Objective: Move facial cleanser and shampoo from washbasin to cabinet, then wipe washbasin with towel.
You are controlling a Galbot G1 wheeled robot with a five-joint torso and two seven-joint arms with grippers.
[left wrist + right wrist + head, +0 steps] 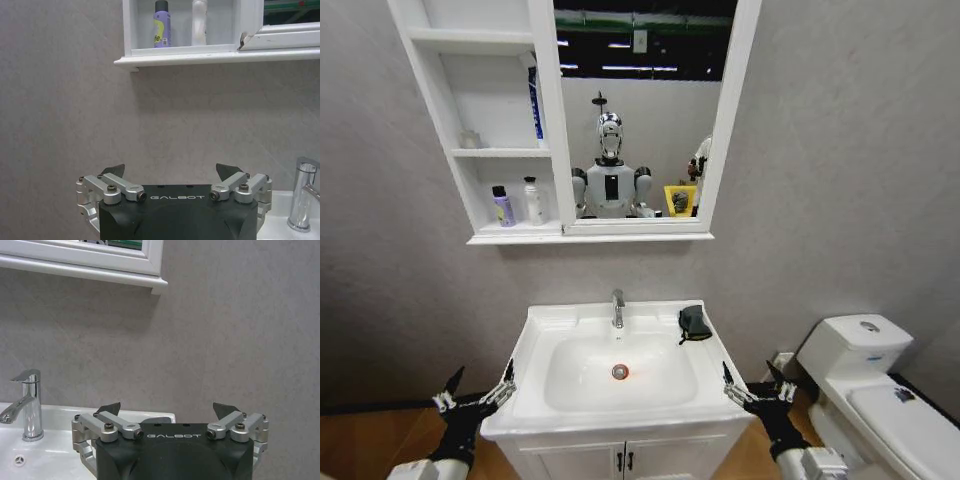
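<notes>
I expect the red ring (620, 371) to come off the washbasin when I wipe with the dark towel, as the ring looks like an uneven stain (626, 375) around the drain.
The white washbasin (535, 385) has a chrome tap (618, 308) and a red-ringed drain (620, 372). The dark towel (694, 322) lies bunched on its back right rim. Above hangs the cabinet (480, 152). In its lowest compartment stand a purple black-capped bottle (502, 206) (161, 25) and a white bottle (533, 200) (199, 22); I cannot tell which is the shampoo and which the facial cleanser. My left gripper (480, 385) (171, 172) is open beside the basin's left front corner. My right gripper (750, 385) (167, 410) is open at the right front corner. Both hold nothing.
A white toilet (865, 375) stands close on the right. Under the basin is a two-door vanity (620, 460). A blue tube (535, 100) leans in the cabinet's middle compartment. The mirror (640, 100) reflects the robot. A grey wall is behind.
</notes>
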